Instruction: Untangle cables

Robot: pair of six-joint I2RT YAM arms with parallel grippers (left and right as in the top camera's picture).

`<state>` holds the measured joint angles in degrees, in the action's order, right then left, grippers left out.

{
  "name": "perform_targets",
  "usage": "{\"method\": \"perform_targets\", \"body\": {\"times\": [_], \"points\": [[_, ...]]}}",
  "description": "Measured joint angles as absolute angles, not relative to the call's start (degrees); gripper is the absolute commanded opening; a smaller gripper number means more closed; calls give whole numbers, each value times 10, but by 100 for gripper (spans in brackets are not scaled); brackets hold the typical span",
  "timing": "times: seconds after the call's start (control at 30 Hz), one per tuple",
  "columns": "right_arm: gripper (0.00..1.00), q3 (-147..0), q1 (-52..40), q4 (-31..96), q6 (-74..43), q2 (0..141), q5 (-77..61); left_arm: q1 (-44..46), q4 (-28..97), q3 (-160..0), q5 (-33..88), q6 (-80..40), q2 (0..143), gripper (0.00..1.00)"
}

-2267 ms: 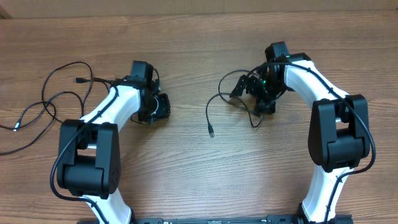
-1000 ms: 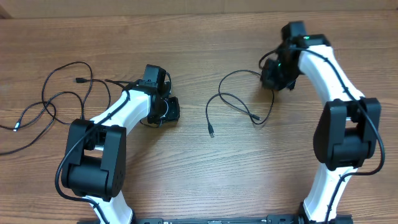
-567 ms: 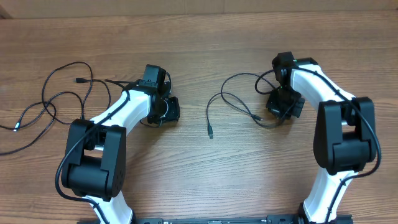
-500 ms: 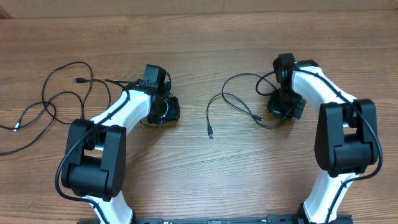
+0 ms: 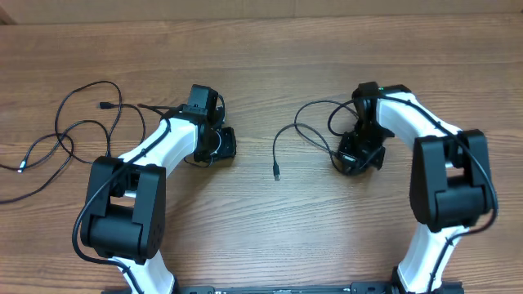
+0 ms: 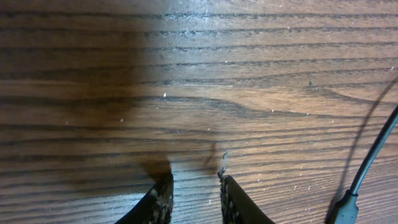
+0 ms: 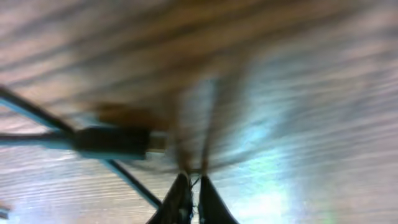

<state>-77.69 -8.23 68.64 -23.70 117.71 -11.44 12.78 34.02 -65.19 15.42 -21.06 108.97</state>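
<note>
Next, I bring the cable back toward mid-table [image 5: 306,167] with my right gripper so my left gripper can take it, because the cable's crossed loops [image 5: 321,139] are far from my left gripper.
One thin black cable [image 5: 273,149] lies mid-table. Its plug end [image 5: 278,174] points toward me and its loops run right, up to my right gripper [image 5: 355,157]. The blurred right wrist view shows that gripper [image 7: 193,180] shut just above the wood. The cable's plug [image 7: 118,142] lies just ahead and left of the tips, and I see nothing between the jaws. More black cables [image 5: 69,126] sprawl at the far left with a small plug [image 5: 105,105]. My left gripper [image 5: 219,145] hovers low over bare wood, slightly open [image 6: 194,180] and empty, with a cable plug [image 6: 345,208] to its right.
Wooden table [image 5: 261,237] throughout. Thicker black wires run along both white arms. A cable end [image 5: 20,167] lies near the left table edge.
My right arm swung from the back of the table toward the front, dragging the cable's loops along. The left arm stayed put over the last second.
</note>
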Motion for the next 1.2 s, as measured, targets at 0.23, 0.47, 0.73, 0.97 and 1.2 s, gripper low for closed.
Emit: {"method": "perform_targets", "body": {"times": [0.23, 0.47, 0.73, 0.97, 1.2], "points": [[15, -879, -84, 709, -203, 1203, -124, 128, 340, -652, 154, -211, 1090, 27], [6, -868, -83, 591, -195, 1203, -127, 128, 340, -652, 154, -211, 1089, 28], [6, -796, -84, 534, -238, 1187, -159, 128, 340, -652, 154, -211, 1089, 29], [7, -736, -90, 515, -255, 1163, -228, 128, 339, -652, 154, -211, 1089, 27], [9, -697, -192, 486, -265, 1157, -305, 127, 345, -652, 143, -212, 1089, 15]]}}
